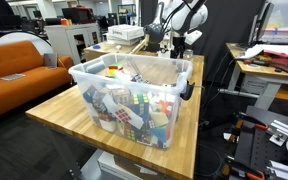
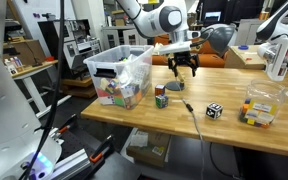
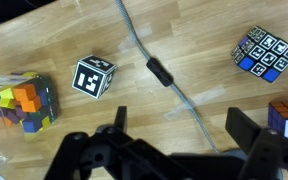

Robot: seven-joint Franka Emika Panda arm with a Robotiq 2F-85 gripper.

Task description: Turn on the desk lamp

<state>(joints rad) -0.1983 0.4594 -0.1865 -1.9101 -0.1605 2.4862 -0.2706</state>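
Observation:
The dark in-line switch (image 3: 160, 72) is clear of the cubes in front of my fingers, so my gripper should move down toward the switch next and close just above it.
The desk lamp's slim tan stem (image 2: 275, 50) stands on a dark round base on the wooden table; its head is grey. Its grey cable (image 3: 189, 100) runs across the table and carries a dark in-line switch (image 3: 160, 72). A strip of clear tape holds the cable down. My gripper (image 3: 180, 135) is open and empty. It hovers above the cable, with one finger on each side, just short of the switch. In an exterior view the gripper (image 2: 182, 68) points down over the middle of the table.
A clear plastic bin (image 2: 104, 72) full of cubes stands at one end of the table and is nearest the camera in an exterior view (image 1: 94, 75). Near the cable lie a black-and-white marker cube (image 3: 94, 77), a puzzle cube (image 3: 262, 52), another cube (image 3: 287, 115) and a clear box of coloured blocks (image 3: 22, 105).

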